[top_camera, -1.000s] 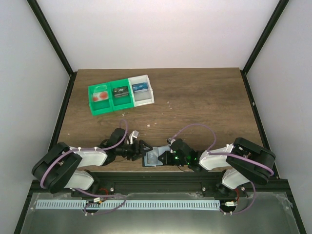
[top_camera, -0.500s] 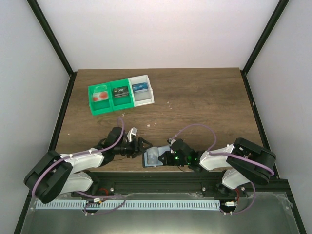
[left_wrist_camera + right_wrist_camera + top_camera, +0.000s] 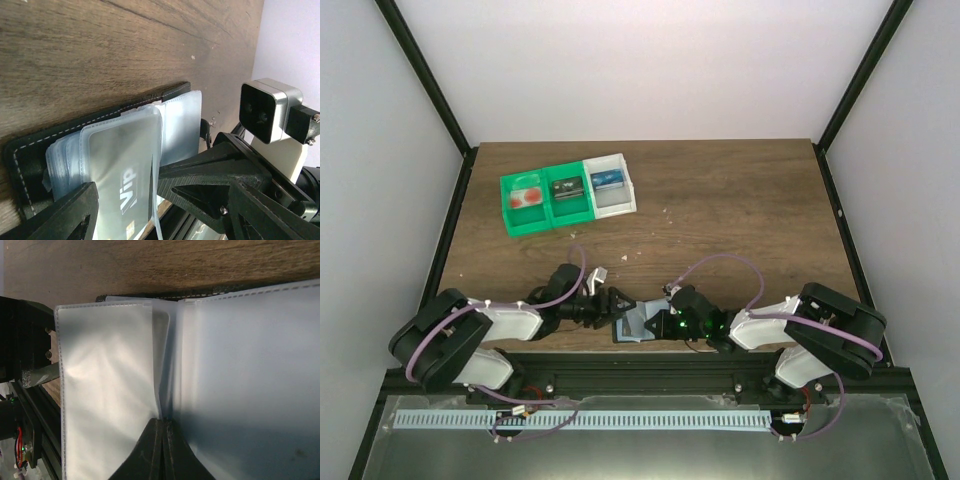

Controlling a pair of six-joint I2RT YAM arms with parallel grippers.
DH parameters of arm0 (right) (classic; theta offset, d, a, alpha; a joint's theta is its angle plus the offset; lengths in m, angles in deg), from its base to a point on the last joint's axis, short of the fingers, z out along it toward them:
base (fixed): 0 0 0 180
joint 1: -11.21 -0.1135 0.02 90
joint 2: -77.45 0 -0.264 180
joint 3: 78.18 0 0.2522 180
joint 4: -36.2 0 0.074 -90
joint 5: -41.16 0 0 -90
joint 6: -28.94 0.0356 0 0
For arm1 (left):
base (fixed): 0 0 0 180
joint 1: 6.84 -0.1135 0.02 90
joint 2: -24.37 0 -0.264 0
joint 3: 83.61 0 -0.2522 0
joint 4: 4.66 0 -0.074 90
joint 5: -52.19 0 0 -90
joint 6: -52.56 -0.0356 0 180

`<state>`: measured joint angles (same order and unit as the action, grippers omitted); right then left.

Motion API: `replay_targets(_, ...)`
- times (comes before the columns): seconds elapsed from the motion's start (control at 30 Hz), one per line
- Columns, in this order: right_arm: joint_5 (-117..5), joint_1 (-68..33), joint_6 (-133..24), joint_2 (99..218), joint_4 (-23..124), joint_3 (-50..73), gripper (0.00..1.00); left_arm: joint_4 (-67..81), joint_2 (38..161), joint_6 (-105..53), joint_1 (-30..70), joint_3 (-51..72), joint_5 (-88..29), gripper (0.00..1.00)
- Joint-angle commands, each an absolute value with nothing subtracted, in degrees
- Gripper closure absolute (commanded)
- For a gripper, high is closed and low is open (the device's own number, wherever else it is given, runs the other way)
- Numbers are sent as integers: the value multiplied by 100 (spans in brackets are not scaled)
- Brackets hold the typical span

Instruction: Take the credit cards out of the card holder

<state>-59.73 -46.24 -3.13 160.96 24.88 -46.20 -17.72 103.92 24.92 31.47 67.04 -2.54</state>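
Observation:
A blank sleeve [image 3: 107, 375] is leaning over the Vip card's edge [image 3: 146, 200]. Next, my right gripper moves back and grips the card's edge after my left gripper folds the sleeve out of the way.
The card holder [image 3: 636, 326] lies open near the table's front edge, black with white stitching [image 3: 30, 150] and clear sleeves [image 3: 105, 380]. One sleeve holds a pale credit card [image 3: 120, 150] printed "Vip". My left gripper [image 3: 125, 186] is open, with that sleeve and card between its fingers [image 3: 210, 180]; I cannot tell whether they touch it. From above, the left gripper [image 3: 617, 304] sits at the holder's left side. My right gripper [image 3: 162, 421] is shut on the edge of a sleeve and sits at the holder's right side [image 3: 665, 322]. A red-and-white credit card [image 3: 528, 197] lies in the tray.
A green-and-white three-compartment tray [image 3: 542, 213] stands at the back left, with a black item [image 3: 566, 189] in its middle compartment and a blue one [image 3: 606, 180] in its white compartment. The table's front edge and the arm bases are just in front of the holder.
The left arm dipped and its gripper drew slightly away to the left, then came back to the holder's left side. The right gripper has kept its pinch on the sleeve.

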Motion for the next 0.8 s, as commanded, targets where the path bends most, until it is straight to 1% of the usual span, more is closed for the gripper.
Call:
replay_targets(0.0, -6037, -4592, -335, 16153, 2621, -4621, 100, -1994, 10639, 2367, 3237, 6700, -184, 27)
replay_targets(0.17, -6077, -4592, -339, 16200, 2596, -4601, 100, -1910, 10591, 2338, 3329, 6546, -177, 31)
replay_targets(0.4, -6073, -4590, -342, 16179, 2577, -4614, 100, -1882, 10538, 2441, 3434, 6434, -118, 42)
replay_targets(0.53, -6066, -4593, -385, 16140, 2629, -4573, 99, -1845, 10506, 2456, 3484, 6377, -129, 47)
replay_targets(0.67, -6047, -4587, -460, 15970, 2855, -4464, 93, -1870, 10480, 2494, 3548, 6288, -120, 48)
replay_targets(0.77, -5869, -4590, -510, 15589, 3240, -4418, 85, -1902, 10523, 2532, 3596, 6188, -109, 47)
